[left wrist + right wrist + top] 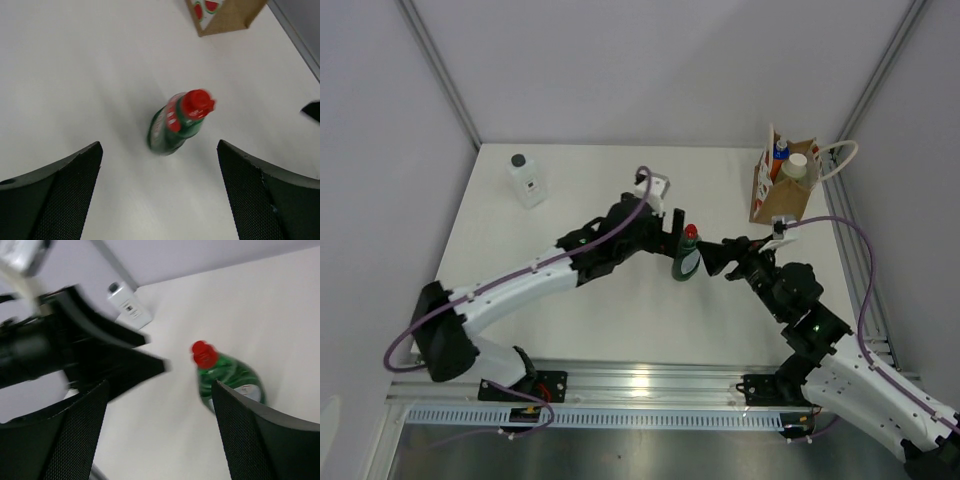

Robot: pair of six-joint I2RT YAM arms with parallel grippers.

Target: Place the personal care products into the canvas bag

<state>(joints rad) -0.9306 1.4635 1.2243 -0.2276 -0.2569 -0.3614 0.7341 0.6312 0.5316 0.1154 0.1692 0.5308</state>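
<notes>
The green bottle (687, 256) is crowded by both my grippers, so I should back my left gripper away before my right gripper takes the bottle to the canvas bag (780, 198).
The canvas bag (782, 195) stands upright at the back right, and its corner shows in the left wrist view (227, 17). Inside it I see a blue cap (781, 151) and a whitish cap (798, 162). The clear square bottle with black cap (526, 179) stands at the back left, also in the right wrist view (131, 308). A green bottle with red cap (687, 257) stands mid-table between both grippers. My left gripper (677, 222) (160, 200) is open just left of it. My right gripper (720, 258) (160, 435) is open just right of it.
The table's right edge with a metal frame rail (855, 260) runs close beside the bag. An aluminium rail (650, 385) lies along the near edge by the arm bases. The left arm's fingers (105, 357) reach into the right wrist view.
</notes>
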